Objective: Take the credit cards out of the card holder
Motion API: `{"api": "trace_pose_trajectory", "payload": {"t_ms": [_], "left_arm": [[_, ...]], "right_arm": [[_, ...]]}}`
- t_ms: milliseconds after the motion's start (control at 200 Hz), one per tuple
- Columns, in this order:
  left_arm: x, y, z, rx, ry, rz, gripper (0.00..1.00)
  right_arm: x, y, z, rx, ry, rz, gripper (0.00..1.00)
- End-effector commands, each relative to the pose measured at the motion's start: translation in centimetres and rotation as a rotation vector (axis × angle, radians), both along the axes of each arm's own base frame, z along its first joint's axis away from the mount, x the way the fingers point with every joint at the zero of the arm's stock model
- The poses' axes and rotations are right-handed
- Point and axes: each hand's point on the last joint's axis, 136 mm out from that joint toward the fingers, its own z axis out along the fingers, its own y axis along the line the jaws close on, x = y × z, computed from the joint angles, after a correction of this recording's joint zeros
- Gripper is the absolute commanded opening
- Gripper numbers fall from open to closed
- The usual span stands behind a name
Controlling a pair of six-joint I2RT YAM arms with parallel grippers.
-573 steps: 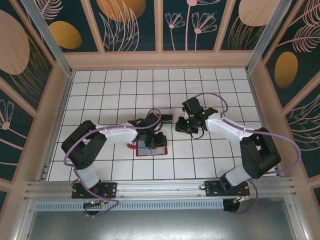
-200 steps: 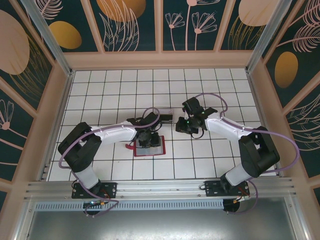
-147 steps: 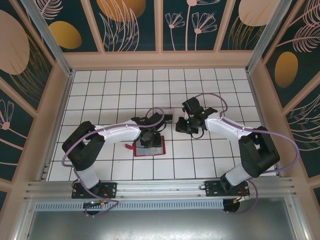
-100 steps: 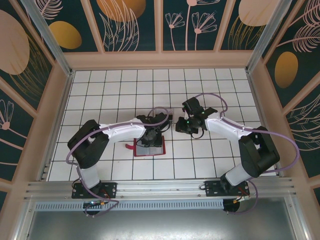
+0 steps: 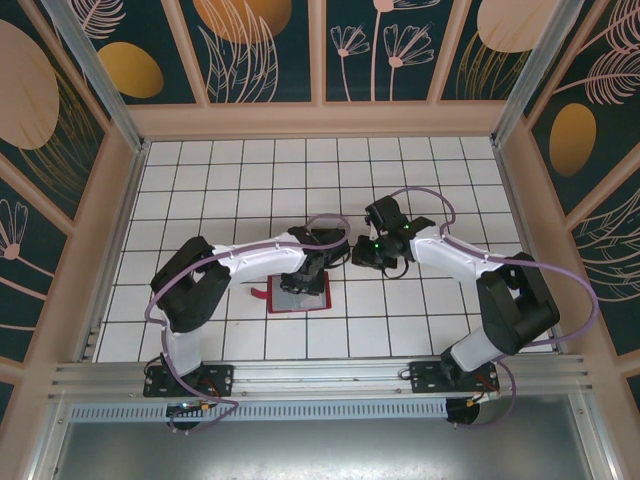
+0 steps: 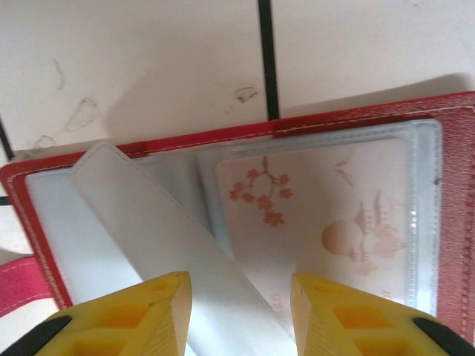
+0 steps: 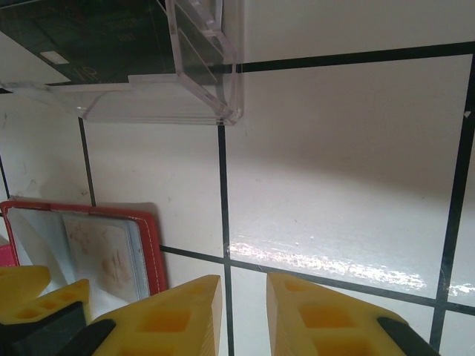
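Note:
The clear sleeve page is leaning away from the blossom card. My left gripper should keep going toward the red tab until the page is flat.
The red card holder lies open on the tiles, grey side up, its red rim framing clear sleeves. A pale card printed with blossoms sits in the right sleeve. One clear sleeve page stands up at a slant and runs down between the fingers of my left gripper, which is open and hangs low over the holder. My right gripper hovers to the holder's right, its jaws a narrow gap apart with nothing between them. The holder's edge shows at the lower left of the right wrist view.
A clear plastic box with a dark card inside rests on the tiles just beyond the right gripper. Wooden walls with metal posts ring the white tiled table. A red tab sticks out at the holder's left.
My left arm has swung right and reached farther over the holder, and its jaws have spread wider. The right arm has stayed still.

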Motion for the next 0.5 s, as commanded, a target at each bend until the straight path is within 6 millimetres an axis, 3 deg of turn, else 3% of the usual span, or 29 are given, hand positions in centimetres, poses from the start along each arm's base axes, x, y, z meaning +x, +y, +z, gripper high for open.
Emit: {"api": "trace_pose_trajectory", "payload": {"t_ms": [0,495], "left_arm": [[-0.1,1.2,0.6,0.082,-0.006,-0.018,0.41],[-0.5,3.3,2.3,0.125,-0.041,-0.005,0.41]], "right_arm": [[0.0,-0.1,-0.1,0.002,-0.007,0.018,0.24],[0.5,0.3,0.5,0.011,-0.014,0.015,0.24]]}}
